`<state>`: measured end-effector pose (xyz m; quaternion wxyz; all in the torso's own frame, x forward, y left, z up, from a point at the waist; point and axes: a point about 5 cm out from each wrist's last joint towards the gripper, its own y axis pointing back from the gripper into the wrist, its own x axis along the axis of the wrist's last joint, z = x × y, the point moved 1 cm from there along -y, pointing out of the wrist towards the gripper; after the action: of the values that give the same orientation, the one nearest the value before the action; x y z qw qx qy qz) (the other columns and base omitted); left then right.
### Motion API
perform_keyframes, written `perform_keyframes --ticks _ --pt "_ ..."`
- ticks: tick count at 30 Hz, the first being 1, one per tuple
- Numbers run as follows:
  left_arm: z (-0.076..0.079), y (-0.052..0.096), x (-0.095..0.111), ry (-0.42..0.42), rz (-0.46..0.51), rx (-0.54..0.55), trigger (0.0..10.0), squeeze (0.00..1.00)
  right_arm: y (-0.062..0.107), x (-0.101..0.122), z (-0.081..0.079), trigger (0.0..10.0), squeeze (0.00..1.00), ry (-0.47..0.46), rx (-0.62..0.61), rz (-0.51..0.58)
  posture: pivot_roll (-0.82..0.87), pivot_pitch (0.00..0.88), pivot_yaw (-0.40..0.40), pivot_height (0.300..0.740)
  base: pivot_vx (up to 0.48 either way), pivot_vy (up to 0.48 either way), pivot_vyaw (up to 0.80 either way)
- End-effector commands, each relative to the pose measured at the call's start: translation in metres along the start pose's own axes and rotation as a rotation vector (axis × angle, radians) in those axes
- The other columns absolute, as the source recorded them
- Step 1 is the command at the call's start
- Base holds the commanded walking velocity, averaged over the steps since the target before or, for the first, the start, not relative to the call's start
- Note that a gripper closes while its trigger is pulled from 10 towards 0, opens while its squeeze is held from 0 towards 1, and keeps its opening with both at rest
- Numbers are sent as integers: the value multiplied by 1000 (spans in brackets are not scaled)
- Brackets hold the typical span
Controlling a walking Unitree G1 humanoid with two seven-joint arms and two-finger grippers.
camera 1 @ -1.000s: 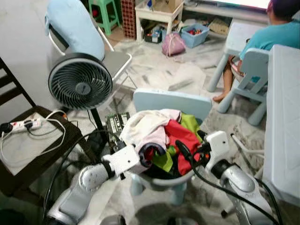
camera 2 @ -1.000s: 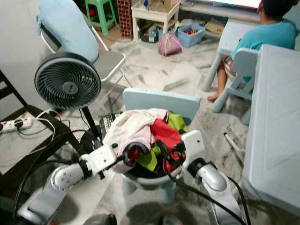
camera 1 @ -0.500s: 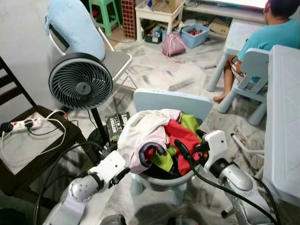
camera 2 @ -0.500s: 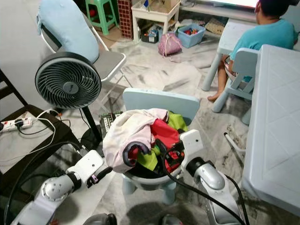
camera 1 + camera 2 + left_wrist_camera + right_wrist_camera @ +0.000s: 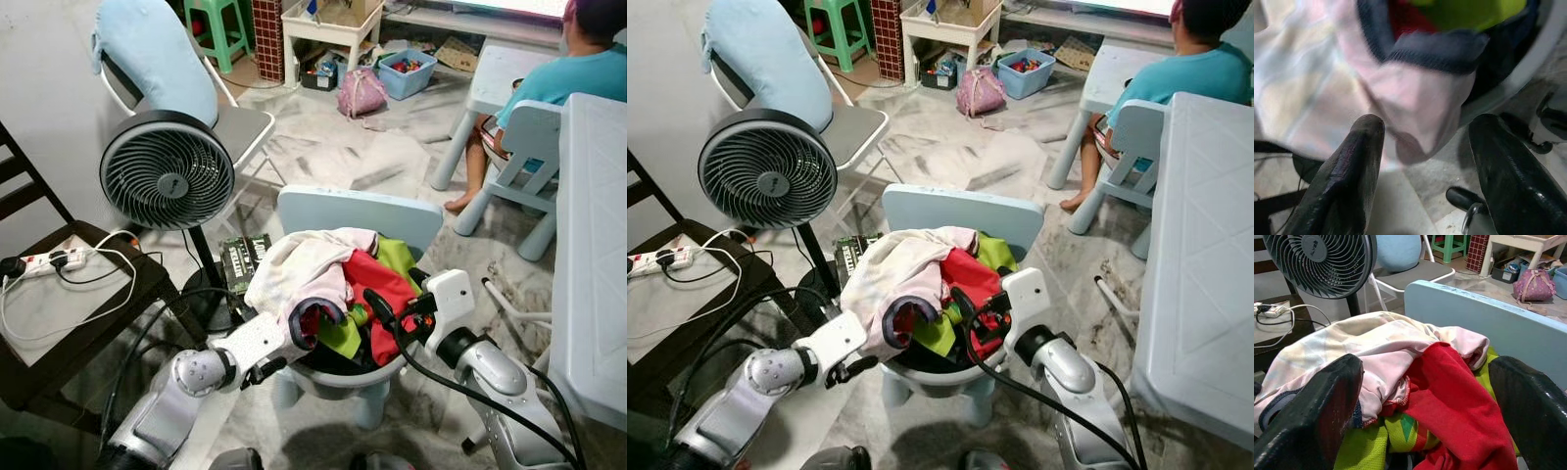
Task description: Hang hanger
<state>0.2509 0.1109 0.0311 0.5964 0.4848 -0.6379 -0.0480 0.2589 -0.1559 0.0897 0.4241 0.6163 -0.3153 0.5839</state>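
The red cloth is part of the pink shirt (image 5: 304, 269), so I expect the red cloth to come along and hang down when I lift the pink shirt.
A heap of clothes lies in a grey basin (image 5: 345, 378) on a small light-blue chair (image 5: 358, 210). On top are a pale pink shirt (image 5: 302, 266) with a red part (image 5: 380, 286) and a green garment (image 5: 396, 253). My left gripper (image 5: 268, 369) is open, low at the heap's left front. The shirt's dark-trimmed hem (image 5: 1422, 46) hangs just beyond its fingers (image 5: 1354, 161). My right gripper (image 5: 384, 315) is open at the heap's right side. Its fingers (image 5: 1310, 416) straddle the shirt's red part without closing on it.
A standing fan (image 5: 168, 174) and a folding chair with a blue cushion (image 5: 157, 54) are to the left rear. A dark chair with a power strip (image 5: 47, 262) is at left. A white table (image 5: 593, 245) runs along the right. A person (image 5: 578, 73) sits at the far right.
My left gripper drew back down and left from the shirt, then came forward again to its hem. The right gripper has hardly moved.
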Motion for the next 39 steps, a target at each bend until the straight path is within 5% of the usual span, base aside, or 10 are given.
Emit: perform_keyframes --ticks 1,8,9,11,12,22,39 --pt "3 -3 -1 -25 -10 -26 10000 0 1 0 -1 10000 0 2 -4 -3 -65 109 50 740 0 0 0" --pt "1 -14 5 -60 -1 -31 10000 0 7 -2 -1 10000 0 0 -10 -10 -84 113 59 740 0 0 0" --pt "1 -15 5 -57 -3 -33 8824 0 8 -3 -1 10000 0 0 -13 -12 -87 114 60 740 0 0 0" --pt "0 -17 3 -55 -7 -32 314 0 9 -3 0 10000 0 1 -16 -15 -89 114 62 740 0 0 0" --pt "-1 -18 2 -60 -8 -29 0 0 9 -3 0 10000 0 1 -17 -16 -89 114 62 740 0 0 0" --pt "-3 -21 -3 -69 -14 -34 0 0 17 -20 -9 10000 0 -6 160 -147 -80 106 59 740 0 0 0" --pt "-3 -23 -3 -56 8 -25 0 0 20 -26 -6 10000 0 23 152 -196 -86 101 58 740 0 0 0"
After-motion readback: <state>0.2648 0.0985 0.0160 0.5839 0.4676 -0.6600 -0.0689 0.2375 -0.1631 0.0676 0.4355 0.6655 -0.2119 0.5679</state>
